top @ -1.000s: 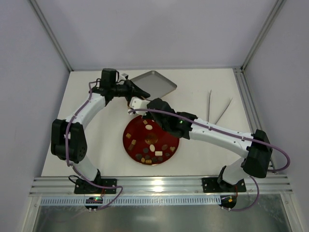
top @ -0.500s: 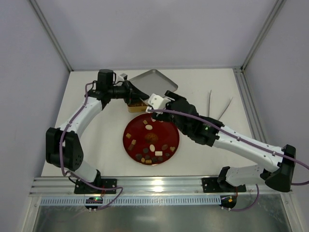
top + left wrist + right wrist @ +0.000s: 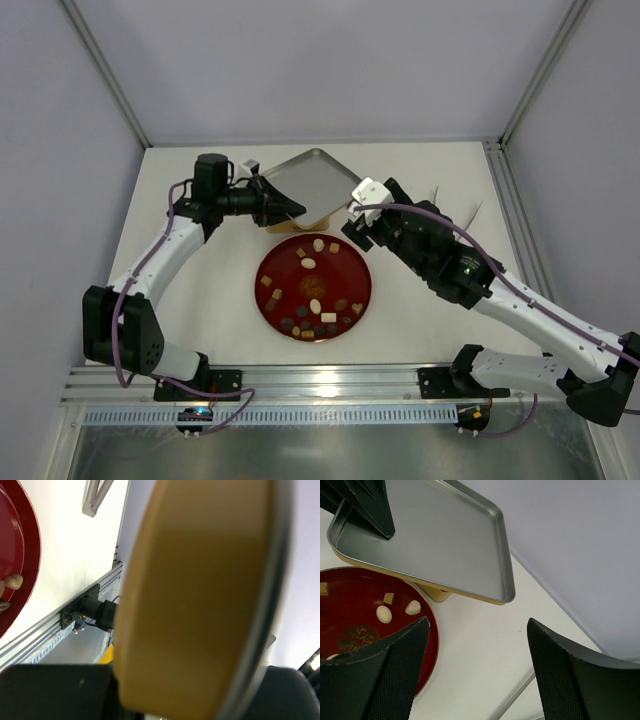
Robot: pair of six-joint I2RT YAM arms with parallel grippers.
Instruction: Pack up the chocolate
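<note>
Next, I take the lid's free edge [image 3: 462, 591] with my right gripper and turn the gold side up, because my left gripper is holding the lid with its silver inside [image 3: 316, 180] facing up.
Several chocolate pieces [image 3: 315, 300], brown, tan and cream, lie on the red round plate [image 3: 268, 262]. In the right wrist view, four cream and tan pieces [image 3: 384, 614] show near the plate's far edge. My left gripper [image 3: 272, 203] is shut on the box lid [image 3: 312, 178], gold outside and silver inside, and holds it tilted above the plate's far rim. The lid's gold side [image 3: 200, 605] fills the left wrist view. A corner of the gold box [image 3: 438, 594] shows under the lid. My right gripper [image 3: 477, 625] is open and empty, to the right of the lid.
A pair of metal tweezers [image 3: 436, 212] lies at the back right, partly under my right arm. A metal rail [image 3: 330, 382] runs along the near table edge. Bare white tabletop [image 3: 485, 645] lies under my right gripper.
My right gripper has opened and swung from over the plate's far rim to the right of the lid. My left arm has shifted left while keeping hold of the lid.
</note>
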